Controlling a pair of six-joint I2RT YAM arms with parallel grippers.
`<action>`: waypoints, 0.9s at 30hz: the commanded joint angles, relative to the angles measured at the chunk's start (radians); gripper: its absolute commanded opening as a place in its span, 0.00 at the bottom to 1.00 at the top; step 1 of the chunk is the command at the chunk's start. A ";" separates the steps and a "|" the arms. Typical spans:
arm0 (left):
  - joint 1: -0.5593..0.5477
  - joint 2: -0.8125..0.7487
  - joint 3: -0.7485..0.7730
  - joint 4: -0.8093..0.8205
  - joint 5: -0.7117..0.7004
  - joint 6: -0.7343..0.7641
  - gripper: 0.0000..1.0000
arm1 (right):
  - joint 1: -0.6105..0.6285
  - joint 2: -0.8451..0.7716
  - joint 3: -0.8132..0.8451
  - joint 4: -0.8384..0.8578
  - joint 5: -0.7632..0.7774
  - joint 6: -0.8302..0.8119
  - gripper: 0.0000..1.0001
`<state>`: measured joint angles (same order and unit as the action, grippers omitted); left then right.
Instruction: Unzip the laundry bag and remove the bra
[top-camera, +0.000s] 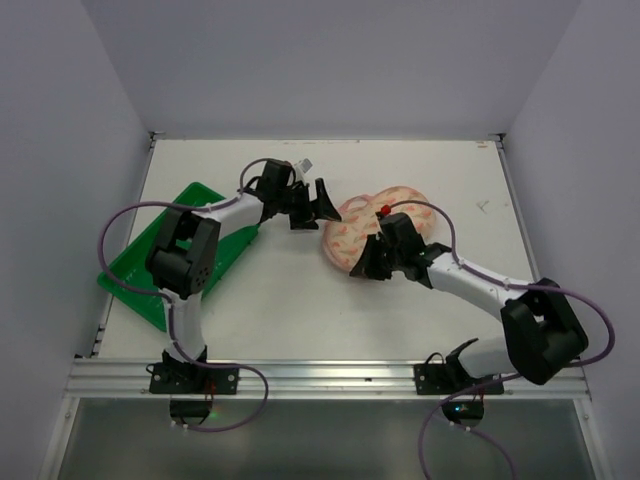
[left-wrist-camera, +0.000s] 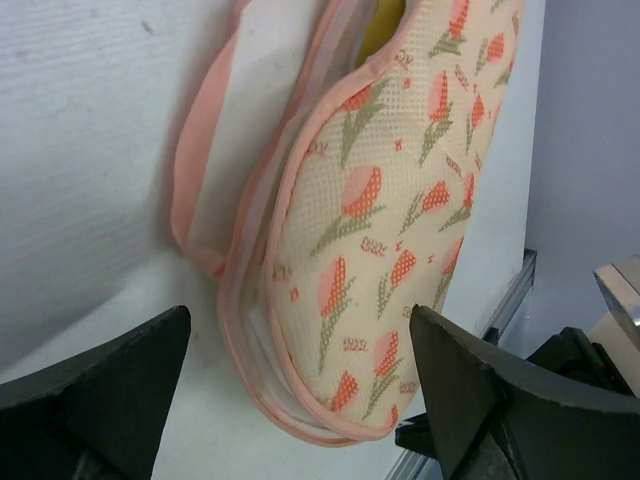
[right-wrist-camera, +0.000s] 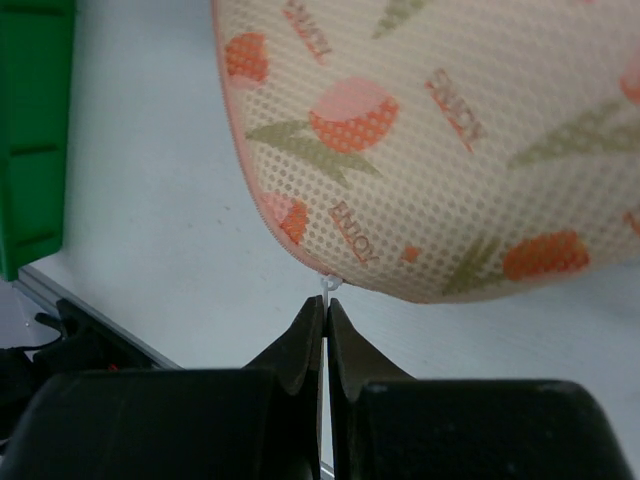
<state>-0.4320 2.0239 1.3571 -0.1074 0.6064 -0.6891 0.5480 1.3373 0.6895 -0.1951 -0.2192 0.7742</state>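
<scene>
The laundry bag's gaping zip edge (left-wrist-camera: 264, 205) slants away on the far side. I should first turn that edge toward my left gripper and then fold the bag's top layer (top-camera: 348, 242) open.
The laundry bag (top-camera: 345, 235), cream-peach with a red-pink flower print and pink edging, lies mid-table. In the left wrist view the laundry bag (left-wrist-camera: 390, 220) gapes along its zip edge, and a sliver of the yellow bra (left-wrist-camera: 385, 25) shows inside at the top. Its pink loop strap (left-wrist-camera: 195, 130) lies flat beside it. My left gripper (top-camera: 318, 207) is open at the bag's left end, and the left gripper (left-wrist-camera: 300, 320) straddles that end without touching it. My right gripper (top-camera: 362, 270) is at the bag's near edge. The right gripper (right-wrist-camera: 326, 303) is shut on the small white zip pull (right-wrist-camera: 328, 285) of the laundry bag (right-wrist-camera: 450, 130).
A green plastic tray (top-camera: 135, 270) sits at the left of the table under the left arm, and the green plastic tray (right-wrist-camera: 35, 130) also fills the left edge of the right wrist view. White walls enclose the table on three sides.
</scene>
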 joint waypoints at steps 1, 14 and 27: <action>0.010 -0.146 -0.100 0.009 -0.074 -0.049 0.96 | 0.032 0.063 0.129 0.089 -0.040 0.010 0.00; -0.085 -0.212 -0.329 0.153 -0.074 -0.138 0.68 | 0.046 0.203 0.222 0.114 -0.062 -0.013 0.00; -0.048 -0.209 -0.357 0.169 -0.057 -0.116 0.00 | -0.022 0.007 0.013 -0.044 0.058 -0.075 0.00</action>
<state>-0.5175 1.8194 1.0153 0.0204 0.5648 -0.8265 0.5713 1.4189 0.7502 -0.1390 -0.2066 0.7246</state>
